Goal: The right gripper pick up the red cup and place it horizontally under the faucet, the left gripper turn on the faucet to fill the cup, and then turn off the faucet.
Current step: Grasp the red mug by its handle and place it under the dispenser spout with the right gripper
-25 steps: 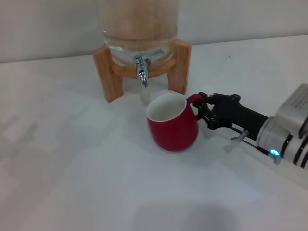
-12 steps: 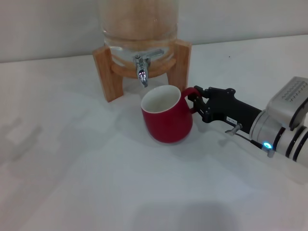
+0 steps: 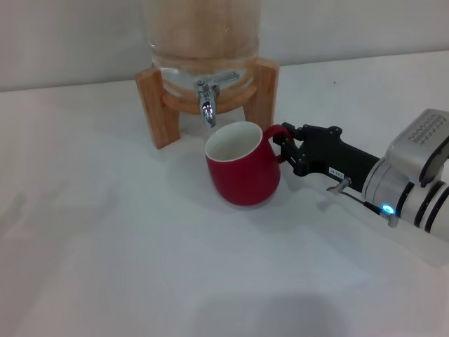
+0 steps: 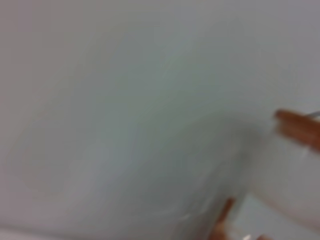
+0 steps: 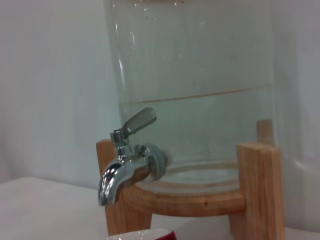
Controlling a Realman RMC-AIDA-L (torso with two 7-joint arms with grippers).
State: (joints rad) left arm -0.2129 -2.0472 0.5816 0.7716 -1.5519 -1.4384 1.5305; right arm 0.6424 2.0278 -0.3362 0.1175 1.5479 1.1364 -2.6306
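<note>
The red cup leans beside the faucet's spout, so my left gripper should pause while my right gripper moves the cup under the spout and straightens it.
The red cup is held tilted to the left with its white inside showing, just in front of the faucet and a little to its right. My right gripper comes in from the right and is shut on the cup's red loop handle. In the right wrist view the chrome faucet fills the left middle, lever raised at a slant and spout pointing down, with the red cup's rim at the bottom edge. The left gripper is out of view.
The faucet is fixed to a clear glass jar holding water, set on a wooden stand at the back of the white table. The left wrist view shows only a pale surface and a wood-coloured edge.
My right gripper has carried the red cup back and to the left, closer to the faucet. Over the last half second it has barely moved.
</note>
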